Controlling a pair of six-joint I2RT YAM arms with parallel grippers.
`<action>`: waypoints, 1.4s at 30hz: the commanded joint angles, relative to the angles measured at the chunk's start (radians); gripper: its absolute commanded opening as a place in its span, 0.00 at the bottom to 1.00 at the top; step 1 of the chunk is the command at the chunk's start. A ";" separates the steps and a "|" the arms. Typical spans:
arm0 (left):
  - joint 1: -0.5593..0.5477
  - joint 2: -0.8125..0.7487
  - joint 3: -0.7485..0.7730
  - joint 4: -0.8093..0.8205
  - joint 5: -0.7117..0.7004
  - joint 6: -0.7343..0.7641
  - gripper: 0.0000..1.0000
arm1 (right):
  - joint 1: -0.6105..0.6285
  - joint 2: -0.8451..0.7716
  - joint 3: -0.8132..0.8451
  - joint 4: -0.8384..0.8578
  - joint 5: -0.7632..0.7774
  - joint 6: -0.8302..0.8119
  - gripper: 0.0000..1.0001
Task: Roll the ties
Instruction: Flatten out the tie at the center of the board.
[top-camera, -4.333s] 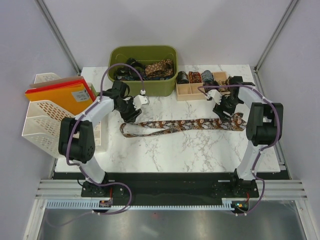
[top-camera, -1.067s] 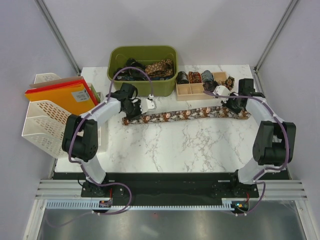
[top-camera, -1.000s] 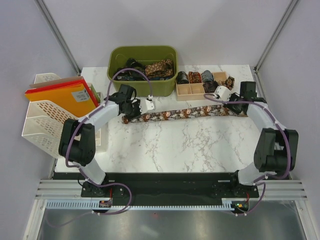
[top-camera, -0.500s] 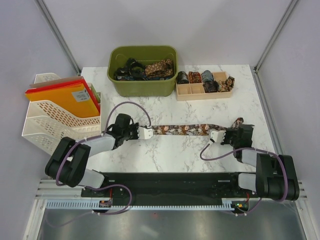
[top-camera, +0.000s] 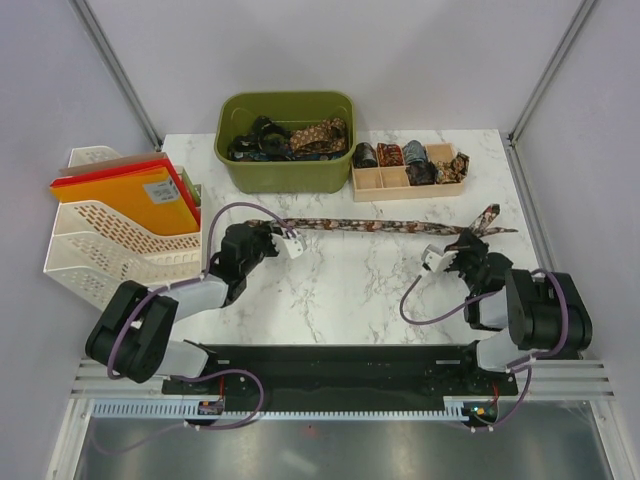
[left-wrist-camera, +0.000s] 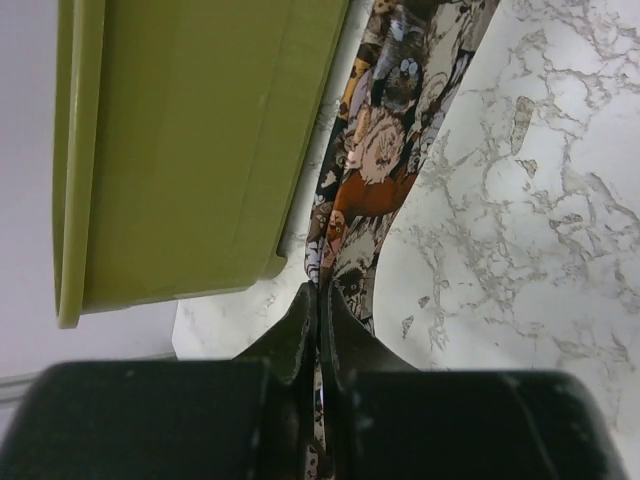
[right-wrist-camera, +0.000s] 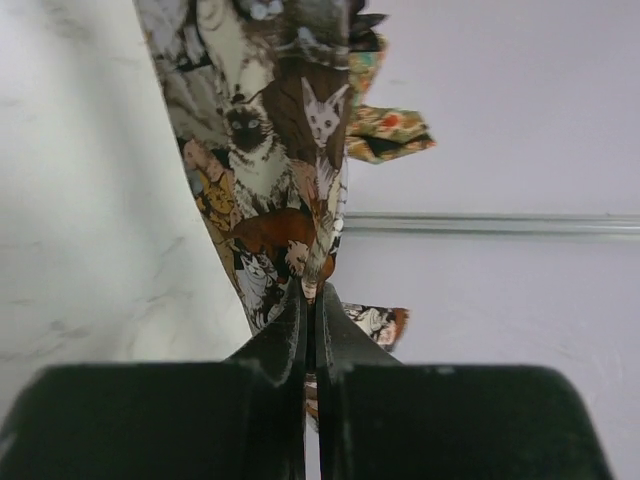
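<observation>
I should put the tie down on the clear marble (top-camera: 365, 267) and open both grippers before I straighten the tie's end (top-camera: 487, 217), because that end is bunched up crooked in my right gripper.
A long tie (top-camera: 380, 226) with a brown, black and cream cat print is stretched left to right across the middle of the marble table. My left gripper (top-camera: 266, 236) is shut on its left end. My right gripper (top-camera: 468, 243) is shut on its right end, where the pointed tip (top-camera: 497, 217) sticks out past the fingers. In the left wrist view the tie (left-wrist-camera: 390, 150) runs away from the closed fingertips (left-wrist-camera: 303, 318) beside the green bin (left-wrist-camera: 180, 150). In the right wrist view the tie (right-wrist-camera: 265, 160) hangs from the pinched fingertips (right-wrist-camera: 294, 310). More ties (top-camera: 300, 135) lie tangled in the bin.
The olive-green bin (top-camera: 287, 178) stands at the back centre. A wooden tray (top-camera: 375, 181) with several rolled ties sits to its right. A white file rack (top-camera: 110, 235) with orange folders (top-camera: 125, 192) stands at the left edge.
Both arms have drawn back from the far side toward the near edge, rising and carrying the tie with them. In the last half second the tie has shifted back up in the view, still stretched.
</observation>
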 joint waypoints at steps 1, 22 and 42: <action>-0.011 0.007 -0.101 0.152 -0.069 -0.025 0.02 | -0.029 0.224 -0.121 0.519 -0.035 -0.090 0.00; -0.103 -0.321 -0.335 -0.263 0.154 0.075 0.42 | -0.111 0.388 -0.298 0.596 -0.245 -0.435 0.45; -0.112 -0.333 0.150 -0.969 0.329 -0.250 0.90 | -0.166 -0.471 0.268 -1.522 -0.141 -0.532 0.98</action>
